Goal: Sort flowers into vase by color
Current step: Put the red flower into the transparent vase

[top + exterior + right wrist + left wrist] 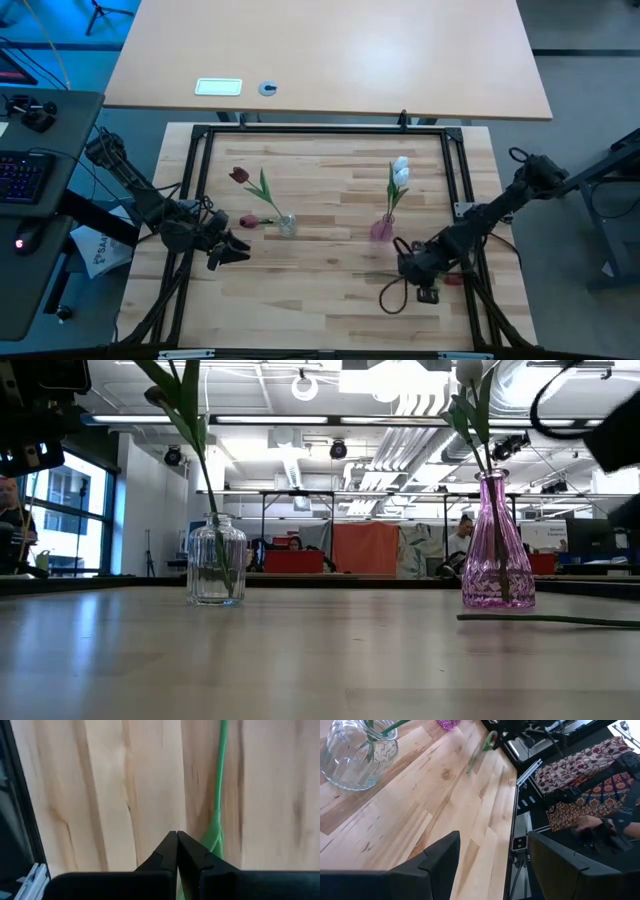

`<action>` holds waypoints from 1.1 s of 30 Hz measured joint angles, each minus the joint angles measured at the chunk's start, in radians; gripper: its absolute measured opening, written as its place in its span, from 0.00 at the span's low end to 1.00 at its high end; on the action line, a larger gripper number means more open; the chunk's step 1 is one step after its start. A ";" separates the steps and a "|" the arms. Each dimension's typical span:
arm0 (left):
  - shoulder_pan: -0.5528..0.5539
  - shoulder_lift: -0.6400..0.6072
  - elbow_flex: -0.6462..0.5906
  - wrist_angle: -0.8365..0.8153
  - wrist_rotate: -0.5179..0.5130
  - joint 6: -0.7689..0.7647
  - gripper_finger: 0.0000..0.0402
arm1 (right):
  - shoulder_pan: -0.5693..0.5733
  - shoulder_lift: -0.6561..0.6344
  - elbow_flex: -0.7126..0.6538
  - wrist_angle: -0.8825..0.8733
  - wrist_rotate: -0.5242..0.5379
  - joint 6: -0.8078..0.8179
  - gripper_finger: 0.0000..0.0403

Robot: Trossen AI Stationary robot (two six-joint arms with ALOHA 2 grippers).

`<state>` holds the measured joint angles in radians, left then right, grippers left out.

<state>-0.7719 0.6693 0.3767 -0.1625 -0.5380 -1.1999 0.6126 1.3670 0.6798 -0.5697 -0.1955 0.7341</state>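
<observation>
My right gripper needs to open its shut fingers, as the green stem (218,785) runs beside their ends, and straddle the stem (215,822) where the leaves start before closing.
A clear glass vase (287,225) (216,560) holds a dark red tulip (238,175). A second red head (248,221) shows just left of it. The pink vase (382,228) (497,545) holds the white tulips (400,170). One more flower lies flat on the table, its green stem (380,272) (550,620) (220,780) running under my right gripper (420,272) (176,837), which is shut and low over the wood. My left gripper (228,250) (492,865) is open, to the near left of the clear vase. My right gripper is shut with nothing visible between its fingertips. The lying flower's stem (216,827) runs beside one finger and disappears beneath it. I cannot tell whether the finger touches it.
A black metal frame (200,180) borders the wooden work surface. A second table (330,50) stands beyond the far edge. A person in patterned clothing (590,775) is past the table's near edge. Bare wood lies between the two vases and along the near edge.
</observation>
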 joint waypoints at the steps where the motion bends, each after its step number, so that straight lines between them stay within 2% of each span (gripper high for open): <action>1: 0.000 0.000 0.000 -0.001 0.000 0.000 0.55 | 0.010 0.000 0.028 -0.032 0.021 0.006 0.00; 4: 0.000 0.000 0.000 -0.003 -0.001 0.000 0.55 | 0.037 -0.002 0.097 -0.090 0.072 0.167 0.00; 8: 0.000 0.000 0.000 -0.007 -0.008 0.008 0.55 | 0.109 -0.002 0.095 -0.073 0.136 0.602 0.00; 14: 0.000 0.000 0.000 -0.006 -0.039 0.058 0.55 | 0.229 -0.002 0.003 0.035 0.149 1.267 0.00; 18: 0.000 0.000 0.000 -0.006 -0.023 0.052 0.55 | 0.290 -0.002 -0.015 0.071 0.216 1.494 0.01; 21: 0.000 0.000 0.000 -0.005 -0.021 0.052 0.55 | 0.291 -0.002 -0.015 0.071 0.221 1.479 0.05; 26: 0.000 0.000 0.000 -0.004 -0.020 0.049 0.55 | 0.258 -0.029 -0.013 0.089 0.217 1.287 0.22; 29: 0.000 0.000 0.000 -0.005 -0.019 0.049 0.55 | 0.222 -0.059 -0.013 0.074 0.205 1.115 0.35; 33: 0.000 0.000 0.000 -0.004 -0.019 0.042 0.55 | 0.164 -0.088 -0.013 0.056 0.196 0.805 0.52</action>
<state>-0.7719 0.6693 0.3767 -0.1670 -0.5571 -1.1576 0.7764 1.2786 0.6666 -0.5140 0.0007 1.5395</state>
